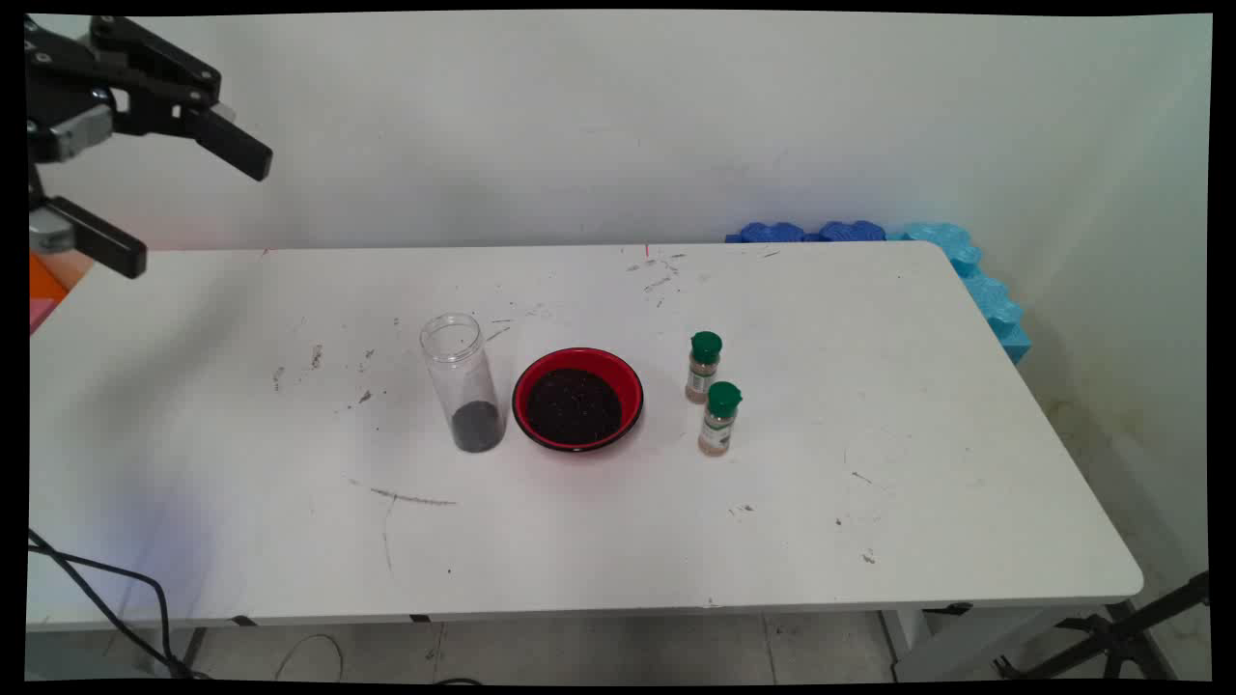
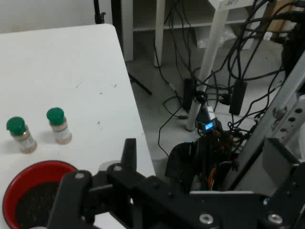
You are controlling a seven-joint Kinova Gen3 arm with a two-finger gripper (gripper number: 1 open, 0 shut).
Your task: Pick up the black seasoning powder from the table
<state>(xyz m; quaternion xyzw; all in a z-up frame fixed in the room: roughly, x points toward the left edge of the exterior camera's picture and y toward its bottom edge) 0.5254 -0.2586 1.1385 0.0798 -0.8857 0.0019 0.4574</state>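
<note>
I expect the dark material (image 1: 476,428) to pour out in loose grains and leave the jar empty when I tip the clear jar, because its rim (image 1: 452,336) is wide open.
My gripper (image 1: 196,218) hangs open high above the table's far left corner, holding nothing; in the hand view two fingers (image 2: 128,151) rise from the black linkage. Well to its right, in the middle of the white table (image 1: 869,434), stands an upright lidless clear jar (image 1: 462,381) with a little dark material at its bottom. Right beside it sits a red bowl (image 1: 579,354) (image 2: 43,166) of dark grains. Two small spice jars with green caps (image 1: 703,367) (image 1: 720,418) stand right of the bowl; the hand view shows them too (image 2: 21,134) (image 2: 59,126).
Blue foam pieces (image 1: 840,232) and lighter blue ones (image 1: 975,280) lie along the table's far right corner. An orange object (image 1: 43,280) sits at the left edge. A black cable (image 1: 116,589) crosses the front left corner. Beyond the table edge the hand view shows floor cables (image 2: 205,95).
</note>
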